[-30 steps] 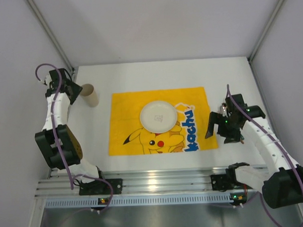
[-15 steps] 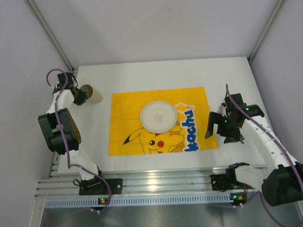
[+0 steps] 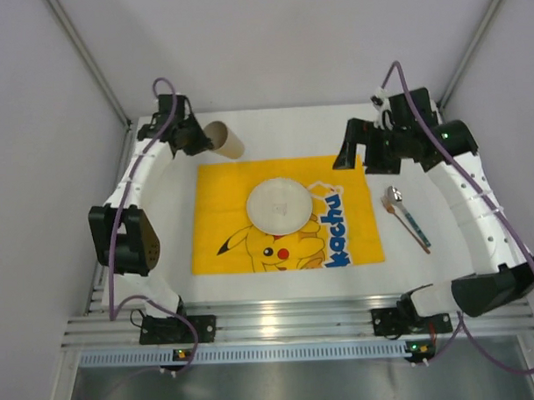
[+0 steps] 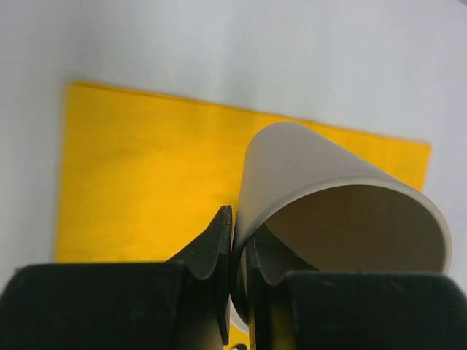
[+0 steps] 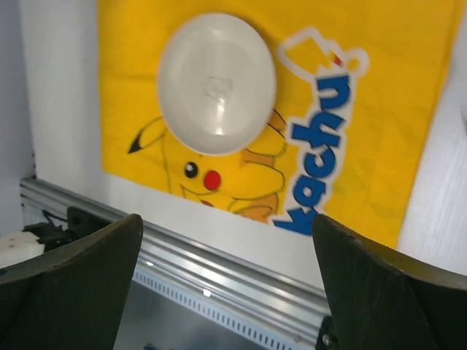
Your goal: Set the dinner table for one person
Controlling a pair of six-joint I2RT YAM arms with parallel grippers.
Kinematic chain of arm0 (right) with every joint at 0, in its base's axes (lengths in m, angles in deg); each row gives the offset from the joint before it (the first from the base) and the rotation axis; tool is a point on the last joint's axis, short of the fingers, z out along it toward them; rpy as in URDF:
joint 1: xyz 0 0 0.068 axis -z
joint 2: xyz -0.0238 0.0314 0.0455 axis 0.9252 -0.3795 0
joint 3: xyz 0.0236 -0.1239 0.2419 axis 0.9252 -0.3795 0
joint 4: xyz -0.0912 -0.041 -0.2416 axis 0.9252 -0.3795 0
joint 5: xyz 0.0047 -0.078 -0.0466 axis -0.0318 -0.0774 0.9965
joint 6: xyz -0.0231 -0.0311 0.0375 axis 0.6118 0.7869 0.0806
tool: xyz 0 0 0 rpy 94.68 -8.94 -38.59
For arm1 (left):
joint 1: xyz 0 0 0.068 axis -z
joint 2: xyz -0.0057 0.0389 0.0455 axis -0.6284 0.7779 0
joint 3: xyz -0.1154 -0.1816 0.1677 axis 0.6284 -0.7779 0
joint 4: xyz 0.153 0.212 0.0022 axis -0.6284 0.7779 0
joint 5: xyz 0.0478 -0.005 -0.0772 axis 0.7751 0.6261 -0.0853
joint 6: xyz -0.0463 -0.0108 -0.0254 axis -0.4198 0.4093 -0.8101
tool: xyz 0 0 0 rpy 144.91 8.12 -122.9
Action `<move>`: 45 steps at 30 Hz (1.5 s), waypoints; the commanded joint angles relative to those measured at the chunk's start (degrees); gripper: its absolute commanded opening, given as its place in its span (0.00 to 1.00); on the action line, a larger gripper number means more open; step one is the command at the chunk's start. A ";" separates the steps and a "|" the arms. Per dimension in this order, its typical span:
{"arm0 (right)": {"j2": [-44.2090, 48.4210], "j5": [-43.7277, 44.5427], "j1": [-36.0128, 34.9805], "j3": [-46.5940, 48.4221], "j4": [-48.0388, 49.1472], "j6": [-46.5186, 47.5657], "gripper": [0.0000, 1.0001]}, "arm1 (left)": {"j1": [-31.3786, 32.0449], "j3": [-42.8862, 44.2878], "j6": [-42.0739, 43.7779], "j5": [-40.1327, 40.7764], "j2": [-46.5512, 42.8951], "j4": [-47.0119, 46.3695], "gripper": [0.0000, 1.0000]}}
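The cup (image 3: pixel 225 142) is in my left gripper, across the mat from its corner (image 3: pixel 338 176) by my right gripper, so next I pass the cup over to put it down there.
My left gripper (image 3: pixel 201 139) is shut on the rim of a tan paper cup (image 3: pixel 223 140) and holds it tilted over the far left of the white dinner table (image 3: pixel 282 129), just beyond the mat's far left corner. In the left wrist view the cup (image 4: pixel 321 189) fills the right side, its wall pinched between the fingers (image 4: pixel 219 248). My right gripper (image 3: pixel 356 153) is open and empty, raised over the mat's far right corner. A white plate (image 3: pixel 279 205) sits on the yellow Pikachu mat (image 3: pixel 223 210); both show in the right wrist view, plate (image 5: pixel 217 82) and mat (image 5: pixel 394 87).
A spoon with a blue handle (image 3: pixel 406 214) lies on the white tabletop just right of the mat. Aluminium rails (image 3: pixel 280 318) run along the near edge. White walls close in the left, right and far sides.
My left gripper has carried the cup up and rightward from the far left edge toward the mat's far corner. My right gripper has lifted away toward the far side, and a spoon now lies where it was.
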 commanded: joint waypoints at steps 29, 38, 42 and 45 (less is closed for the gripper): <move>-11.62 8.22 -13.70 4.61 4.18 -3.91 0.85 | 38.43 17.78 4.89 4.46 4.63 18.77 0.00; -12.68 5.32 -13.70 8.56 6.47 -5.31 0.79 | 39.93 15.07 4.45 5.41 2.61 19.21 0.00; -10.22 4.27 -13.61 7.51 8.84 -6.64 0.80 | 39.93 13.31 4.10 5.41 1.38 18.68 0.00; -10.13 3.56 -13.61 5.40 10.77 -7.52 0.80 | 40.02 13.30 4.10 5.41 1.11 18.77 0.00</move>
